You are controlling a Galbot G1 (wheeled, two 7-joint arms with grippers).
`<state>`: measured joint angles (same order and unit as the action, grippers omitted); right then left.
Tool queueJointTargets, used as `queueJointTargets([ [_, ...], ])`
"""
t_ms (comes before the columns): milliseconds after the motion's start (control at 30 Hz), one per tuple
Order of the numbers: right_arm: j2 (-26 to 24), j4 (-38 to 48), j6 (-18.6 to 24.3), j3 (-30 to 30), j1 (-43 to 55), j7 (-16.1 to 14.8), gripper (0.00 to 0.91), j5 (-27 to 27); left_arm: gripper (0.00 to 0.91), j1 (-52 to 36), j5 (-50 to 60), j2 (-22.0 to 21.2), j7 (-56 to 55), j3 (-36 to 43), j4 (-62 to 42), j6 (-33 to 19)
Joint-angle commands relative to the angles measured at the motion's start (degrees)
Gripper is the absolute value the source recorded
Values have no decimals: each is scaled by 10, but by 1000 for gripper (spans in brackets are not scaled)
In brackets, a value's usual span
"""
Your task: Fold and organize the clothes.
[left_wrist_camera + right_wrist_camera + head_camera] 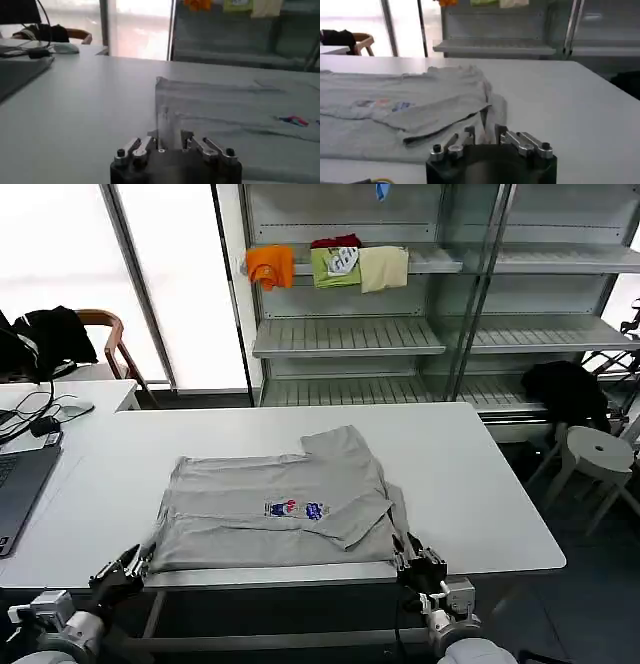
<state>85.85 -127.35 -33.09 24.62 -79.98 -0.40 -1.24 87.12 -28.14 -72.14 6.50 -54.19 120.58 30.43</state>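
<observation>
The light grey shirt has soft creases across it, so I expect its far half to fold over limply and cover the print when I bring it toward me.
A light grey short-sleeved shirt with a small multicoloured chest print lies flat on the white table, one sleeve folded in across its front. My left gripper sits at the shirt's front left corner by the table's near edge. It is open, and the hem of the shirt lies between its fingers. My right gripper is at the front right corner, also open. There the edge of the shirt runs between that gripper's fingers.
A laptop and cables lie on the table's far left. Behind stand metal shelves holding orange, green and cream folded clothes. A white stool and a black garment are at the right.
</observation>
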Motion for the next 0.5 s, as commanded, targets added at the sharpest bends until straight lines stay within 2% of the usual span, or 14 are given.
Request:
queueJointTargets([
  [33, 12, 59, 0, -12, 169, 10, 907, -16, 907, -141, -31, 69, 54, -6, -50, -42],
  [100, 12, 116, 0, -31, 236, 6, 907, -16, 907, -194, -27, 70, 57, 29, -89, -23],
  [167, 22, 224, 7, -52, 324, -1, 907, -14, 907, -258, -16, 65, 52, 66, -129, -9],
  [233, 48, 304, 21, -57, 372, -19, 907, -8, 907, -311, 5, 59, 53, 96, -169, -7],
  [300, 77, 384, 36, -50, 412, -35, 907, 26, 907, -350, 36, 56, 59, 120, -221, -9],
  [400, 91, 512, 94, -30, 476, -46, 907, 73, 907, -396, 81, 51, 85, 140, -297, -30],
  [433, 91, 578, 138, -23, 507, -43, 907, 74, 907, -414, 97, 51, 98, 146, -331, -40],
  [500, 91, 653, 158, -41, 535, -35, 907, 46, 907, -430, 108, 51, 112, 150, -358, -39],
])
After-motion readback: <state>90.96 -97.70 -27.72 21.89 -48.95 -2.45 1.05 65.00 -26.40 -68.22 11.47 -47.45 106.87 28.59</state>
